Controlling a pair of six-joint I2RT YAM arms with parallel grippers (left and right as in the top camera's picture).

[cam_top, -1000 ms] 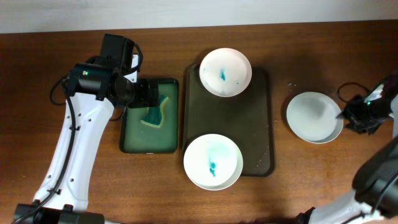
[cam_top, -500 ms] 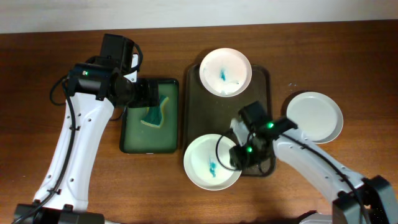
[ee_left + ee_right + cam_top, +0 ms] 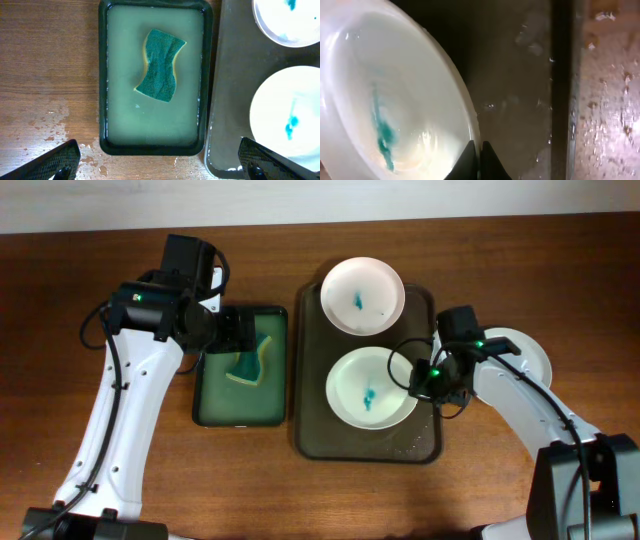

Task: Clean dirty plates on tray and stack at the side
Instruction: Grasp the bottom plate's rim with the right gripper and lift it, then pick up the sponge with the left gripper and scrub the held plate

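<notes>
A teal smear shows on the middle plate in the robot's right gripper, so the right gripper should keep the plate still while the left gripper wipes it with the sponge.
Two white plates smeared with teal sit on the dark tray: one at the back and one in the middle. My right gripper is shut on the middle plate's right rim; in the right wrist view the fingers pinch that rim. A clean white plate lies right of the tray. My left gripper is open and hovers over the green basin, where a teal sponge lies; the sponge also shows in the left wrist view.
The wooden table shows water spots beside the basin and right of the tray. The basin holds cloudy water. The tray's front part is wet.
The front plate has moved from the tray's front edge to its middle, held by my right gripper, which swept in from the far right. The left arm has not moved.
</notes>
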